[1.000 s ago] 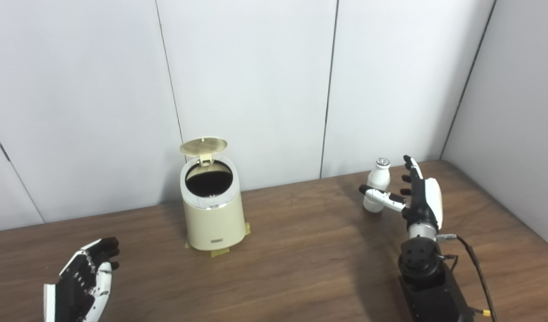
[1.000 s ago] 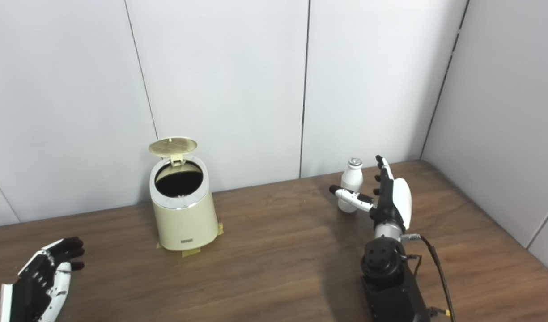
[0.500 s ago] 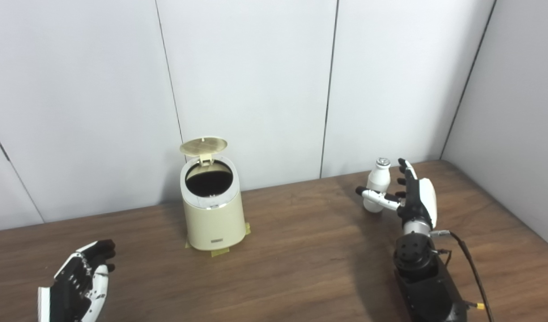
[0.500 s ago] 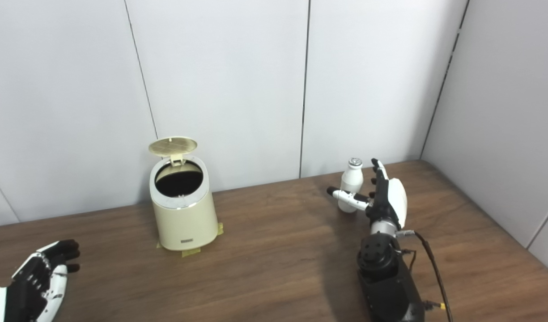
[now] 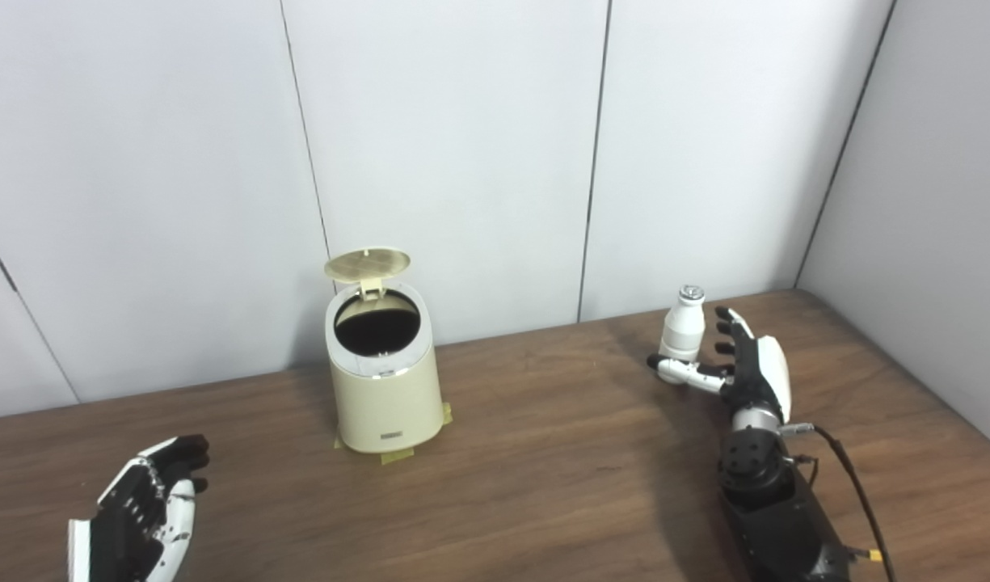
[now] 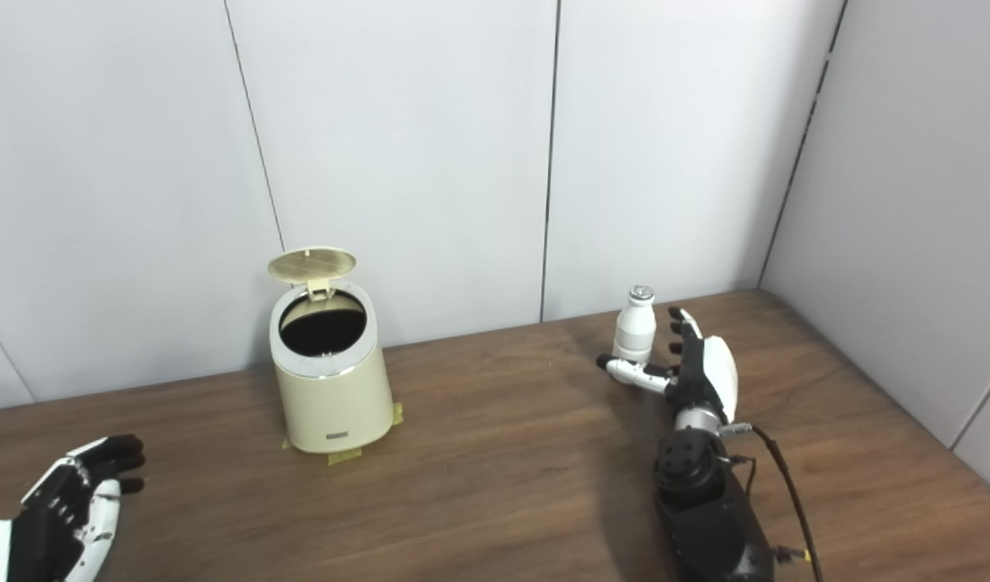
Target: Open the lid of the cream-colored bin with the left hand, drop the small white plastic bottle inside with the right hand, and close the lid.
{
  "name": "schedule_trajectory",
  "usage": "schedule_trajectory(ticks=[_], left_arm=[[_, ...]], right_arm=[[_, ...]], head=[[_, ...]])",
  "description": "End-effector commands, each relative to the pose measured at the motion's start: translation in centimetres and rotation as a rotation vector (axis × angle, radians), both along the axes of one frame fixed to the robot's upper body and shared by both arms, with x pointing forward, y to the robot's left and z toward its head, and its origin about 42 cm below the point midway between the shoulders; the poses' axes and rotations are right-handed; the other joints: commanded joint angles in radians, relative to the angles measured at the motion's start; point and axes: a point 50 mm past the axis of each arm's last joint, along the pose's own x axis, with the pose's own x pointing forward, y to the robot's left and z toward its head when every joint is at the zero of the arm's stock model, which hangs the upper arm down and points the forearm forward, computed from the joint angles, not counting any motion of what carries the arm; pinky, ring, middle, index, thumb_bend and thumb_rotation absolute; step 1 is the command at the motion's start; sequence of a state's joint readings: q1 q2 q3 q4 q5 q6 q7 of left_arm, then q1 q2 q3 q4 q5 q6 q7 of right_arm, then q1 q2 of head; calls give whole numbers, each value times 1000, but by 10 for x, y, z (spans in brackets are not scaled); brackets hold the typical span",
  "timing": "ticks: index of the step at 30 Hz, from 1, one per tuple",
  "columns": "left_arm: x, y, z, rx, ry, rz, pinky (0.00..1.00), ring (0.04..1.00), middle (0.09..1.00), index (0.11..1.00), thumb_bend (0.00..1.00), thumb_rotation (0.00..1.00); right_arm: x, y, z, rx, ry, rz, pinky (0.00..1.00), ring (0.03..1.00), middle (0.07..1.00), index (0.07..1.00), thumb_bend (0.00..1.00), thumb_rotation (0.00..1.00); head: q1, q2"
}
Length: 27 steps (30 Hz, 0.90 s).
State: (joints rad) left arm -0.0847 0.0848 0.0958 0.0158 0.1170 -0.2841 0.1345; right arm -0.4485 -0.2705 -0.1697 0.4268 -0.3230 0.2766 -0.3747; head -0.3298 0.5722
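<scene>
My gripper will lower the white plastic bottle (image 5: 683, 328) into the cream-colored bin (image 5: 389, 402). The bottle stands almost as tall as the bin, so the bottle's neck should stay near the bin's rim.
The cream-colored bin (image 5: 385, 388) stands at the back of the wooden table, its round lid (image 5: 368, 263) tipped up and the dark inside showing. A small white plastic bottle (image 5: 684, 325) with a silver cap stands upright at the back right. My right hand (image 5: 745, 372) is open right beside the bottle, thumb stretched across in front of its base and fingers to its right, not closed on it. My left hand (image 5: 139, 517) hovers partly closed at the front left, far from the bin.
Yellow tape tabs (image 5: 398, 455) stick out under the bin's base. White wall panels close off the back, and a side wall (image 5: 931, 202) runs along the right. A cable (image 5: 854, 485) trails from my right forearm.
My right hand has dropped lower and moved in around the bottle's base, thumb now in front of it. My left hand has barely moved.
</scene>
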Motion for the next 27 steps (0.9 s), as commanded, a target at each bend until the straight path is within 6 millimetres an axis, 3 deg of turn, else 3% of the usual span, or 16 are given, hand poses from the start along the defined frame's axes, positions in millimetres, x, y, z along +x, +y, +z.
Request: schedule_trajectory(ticks=[1, 22, 27], left_arm=[[-10, 8, -6, 40, 25, 8, 609, 693, 697, 677, 130, 428], [-13, 8, -6, 71, 22, 12, 602, 685, 690, 668, 116, 421], [-15, 7, -5, 69, 23, 13, 605, 688, 693, 668, 117, 425]], right_arm=[[19, -3, 38, -41, -122, 36, 662, 793, 845, 844, 888, 306], [31, -8, 33, -14, -169, 85, 682, 778, 813, 808, 885, 238], [37, -7, 33, -19, -151, 78, 617, 719, 774, 818, 850, 201]], head=[[1, 3], [16, 7], [23, 8]])
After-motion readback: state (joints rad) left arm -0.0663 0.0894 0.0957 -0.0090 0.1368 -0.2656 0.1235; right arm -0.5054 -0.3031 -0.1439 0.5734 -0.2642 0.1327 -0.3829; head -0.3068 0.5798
